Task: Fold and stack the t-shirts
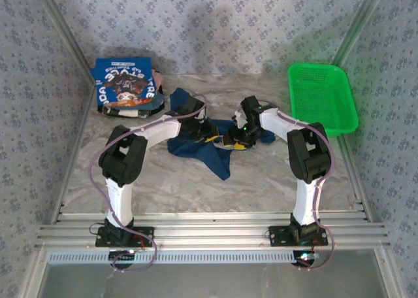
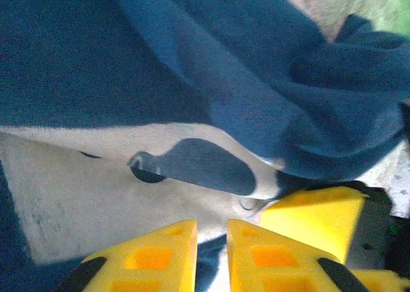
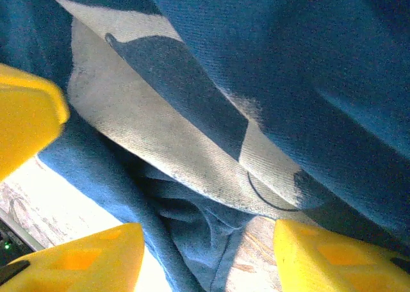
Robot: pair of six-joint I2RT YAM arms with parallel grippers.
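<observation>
Next, my right gripper moves to the navy t-shirt's end (image 1: 268, 136) near the green basket before I spread the t-shirt open, because both grippers are crowded over the crumpled navy t-shirt's print (image 1: 219, 141).
A dark navy t-shirt (image 1: 208, 149) lies crumpled in the middle of the table, its pale print (image 2: 96, 189) turned up in folds. My left gripper (image 1: 208, 128) is above its middle. In the left wrist view its yellow fingers (image 2: 160, 257) stand a narrow gap apart with nothing between them. My right gripper (image 1: 236, 136) is over the shirt's right part, close to the left one. Its fingers (image 3: 339, 257) stand wide apart above bunched navy cloth (image 3: 205, 234), holding nothing. A brighter blue t-shirt (image 1: 124, 83) lies folded at the back left.
A green mesh basket (image 1: 322, 97) stands at the back right. Patterned walls close in the table on three sides. The marble tabletop (image 1: 261, 187) lies bare in front of the shirt. One finger of the right gripper (image 2: 314, 218) shows beside my left fingers.
</observation>
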